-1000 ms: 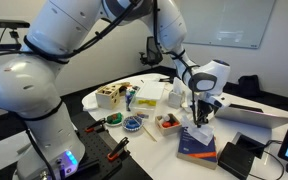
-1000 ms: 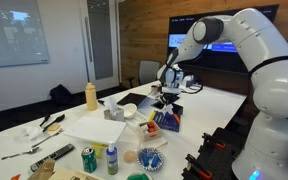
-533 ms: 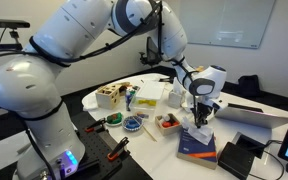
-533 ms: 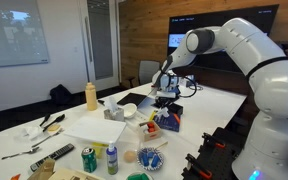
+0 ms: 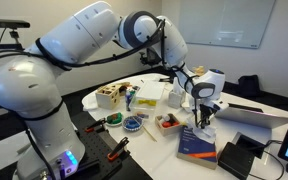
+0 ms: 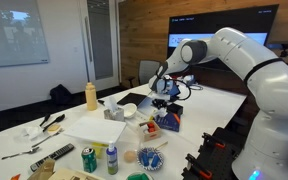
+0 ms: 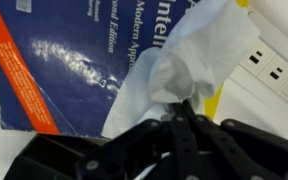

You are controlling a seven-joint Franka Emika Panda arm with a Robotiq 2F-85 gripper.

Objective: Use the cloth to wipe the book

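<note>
Next, my gripper sweeps the cloth back over the book's dark-blue cover [image 5: 195,143], because the cloth already extends over the book's yellow edge [image 7: 214,102] next to the power strip.
The dark-blue book [image 7: 69,70] lies flat on the white table, with an orange band along its edge; it also shows in both exterior views [image 5: 196,145] [image 6: 165,122]. My gripper [image 7: 179,105] is shut on a white cloth [image 7: 189,55] that hangs from the fingertips and drapes over the book's cover. In an exterior view the gripper [image 5: 204,115] hangs just above the book with the cloth [image 5: 203,130] touching it. In the other exterior view my gripper [image 6: 165,100] stands over the book.
A white power strip [image 7: 269,65] lies beside the book. A grey laptop [image 5: 259,115] sits behind it. A black box [image 5: 239,155], a small bowl [image 5: 167,123], a blue-rimmed bowl [image 5: 133,124], a yellow bottle [image 6: 91,96], cans [image 6: 88,158] and other clutter crowd the table.
The arm's upper links have swung, while my gripper has come down towards the book with the cloth.
</note>
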